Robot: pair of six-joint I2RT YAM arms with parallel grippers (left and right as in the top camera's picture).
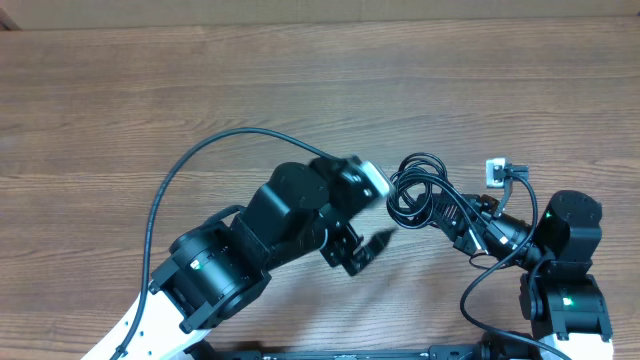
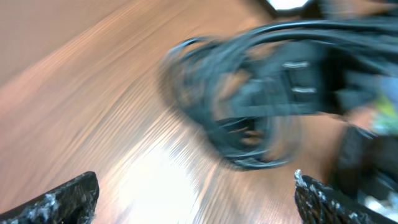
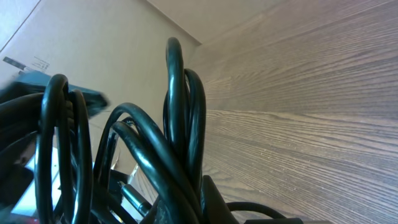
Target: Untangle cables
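The tangled bundle (image 1: 420,187) in my right gripper is outside my left gripper's open fingers. My left gripper should therefore turn back and close on the loops' free side (image 1: 399,200).
The cables (image 1: 413,188) are a small bundle of tangled black loops held up above the wood table, right of centre. My right gripper (image 1: 452,213) is shut on the bundle's right side. In the right wrist view the cable loops (image 3: 177,124) stand close up out of the jaws (image 3: 205,202). The right arm's white wrist camera (image 1: 497,171) sits just right of the bundle. My left gripper (image 1: 368,250) is open and empty, just to the lower left of the bundle. In the blurred left wrist view the bundle (image 2: 249,93) lies ahead of the wide-apart fingertips (image 2: 196,205), not between them.
The left arm's own thick black wire (image 1: 190,160) arcs over the table at the left. The right arm's wire (image 1: 480,290) loops near the front edge. A pale cardboard surface (image 3: 74,37) shows behind the cables in the right wrist view.
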